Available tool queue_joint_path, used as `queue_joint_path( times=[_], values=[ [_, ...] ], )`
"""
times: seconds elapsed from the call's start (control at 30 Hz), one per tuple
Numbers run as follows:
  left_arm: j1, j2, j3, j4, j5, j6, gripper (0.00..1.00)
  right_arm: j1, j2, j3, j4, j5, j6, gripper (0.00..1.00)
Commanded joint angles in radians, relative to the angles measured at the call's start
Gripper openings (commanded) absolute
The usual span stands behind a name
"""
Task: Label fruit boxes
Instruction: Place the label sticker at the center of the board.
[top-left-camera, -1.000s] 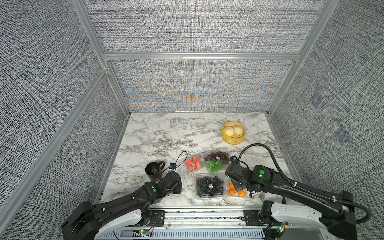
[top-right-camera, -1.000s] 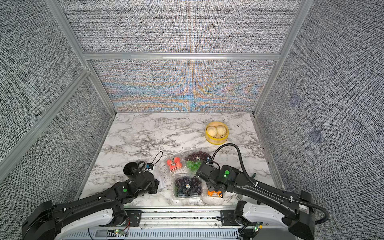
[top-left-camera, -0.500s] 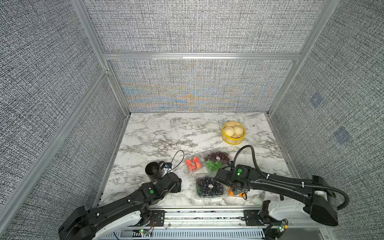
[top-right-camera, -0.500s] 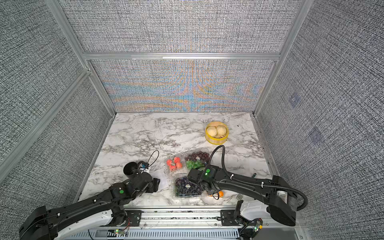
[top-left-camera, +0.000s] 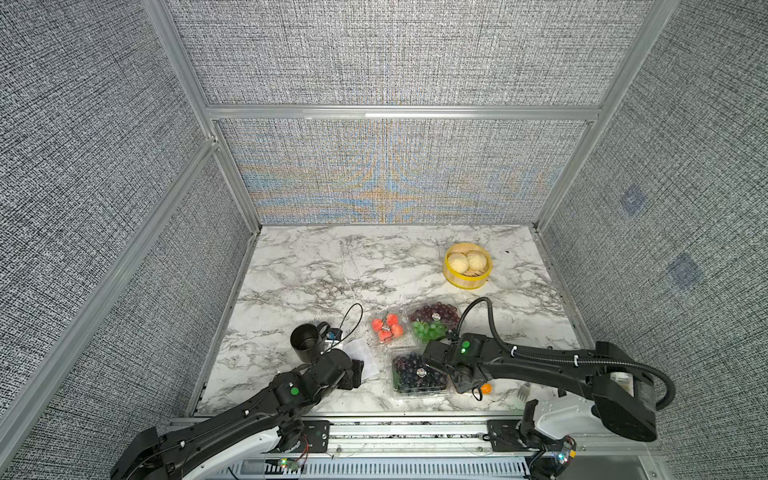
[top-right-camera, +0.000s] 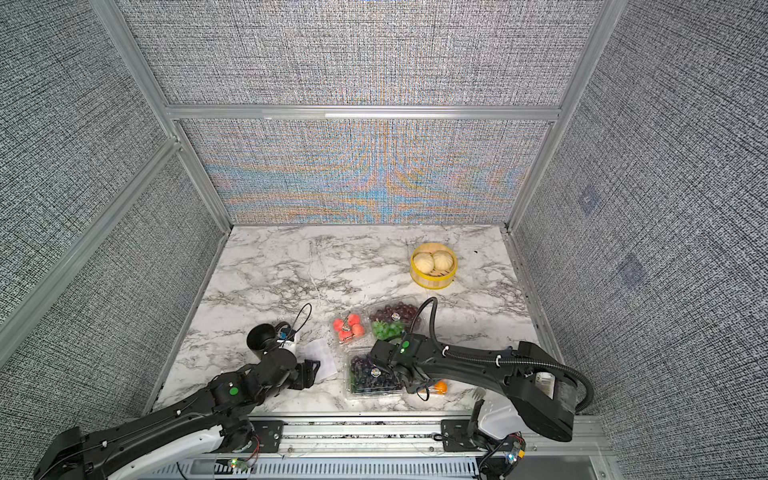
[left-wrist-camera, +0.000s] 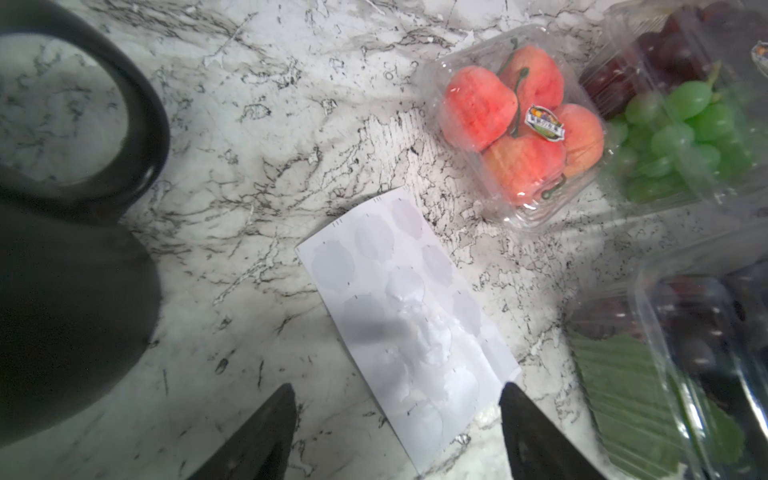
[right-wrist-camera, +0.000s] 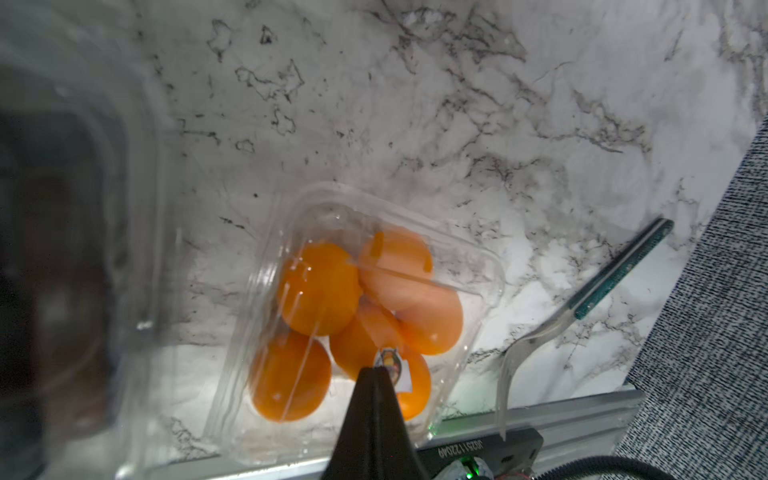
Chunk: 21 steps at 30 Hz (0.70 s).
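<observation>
The label (right-wrist-camera: 390, 365) is slanted at the end of the right gripper's closed fingers, so the robot's right gripper should open and put the label down flat on the orange box lid (right-wrist-camera: 308, 360).
Four clear fruit boxes stand at the front middle: red fruit (top-left-camera: 386, 328) (left-wrist-camera: 519, 124), purple and green grapes (top-left-camera: 434, 320) (left-wrist-camera: 685, 112), dark grapes (top-left-camera: 417, 374) (top-right-camera: 372, 374), and oranges (right-wrist-camera: 353, 316). In both top views my right arm hides most of the orange box. My right gripper (right-wrist-camera: 374, 370) is shut, its tip against a small coloured label (right-wrist-camera: 392, 365) on the orange box lid. My left gripper (left-wrist-camera: 397, 386) (top-left-camera: 359, 370) stands open just above the table. The near end of the white sticker sheet (left-wrist-camera: 407, 316) lies flat between its fingers, untouched.
A black mug (top-left-camera: 305, 343) (left-wrist-camera: 62, 208) stands left of the sheet, with the thin cable and blue connector (top-left-camera: 332, 332) on my left arm's wrist to the right of it. A yellow bamboo steamer (top-left-camera: 465, 282) sits at the back right. A green-handled metal fork (right-wrist-camera: 582, 316) (top-left-camera: 524, 390) lies by the front rail.
My left gripper has opened from nearly shut and the sticker sheet now lies uncovered in front of it. My right arm has dropped low and reached left over the boxes.
</observation>
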Motion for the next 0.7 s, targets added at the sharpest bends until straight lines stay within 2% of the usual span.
queue_joint_path(
  times=[0.0, 0.17, 0.3, 0.5, 0.6, 0.67],
  values=[
    [0.001, -0.023, -0.003, 0.011, 0.007, 0.016, 0.78, 0.003, -0.003, -0.016, 0.078, -0.05, -0.016, 0.0],
    [0.0, -0.035, -0.003, 0.007, 0.011, 0.016, 0.78, 0.0, -0.027, -0.059, 0.078, -0.047, 0.008, 0.0],
    [0.001, -0.025, -0.002, 0.014, 0.019, 0.018, 0.78, -0.002, -0.094, -0.095, 0.095, -0.049, 0.022, 0.16],
    [0.001, -0.02, 0.003, 0.017, 0.026, 0.02, 0.8, -0.001, -0.271, -0.105, 0.093, -0.022, 0.01, 0.29],
    [0.001, -0.037, 0.005, 0.014, 0.033, 0.025, 0.82, -0.001, -0.331, -0.11, 0.054, 0.016, 0.022, 0.29],
    [0.001, -0.053, 0.001, 0.01, 0.029, 0.03, 0.83, -0.001, -0.346, -0.115, 0.05, 0.026, 0.021, 0.24]
  ],
)
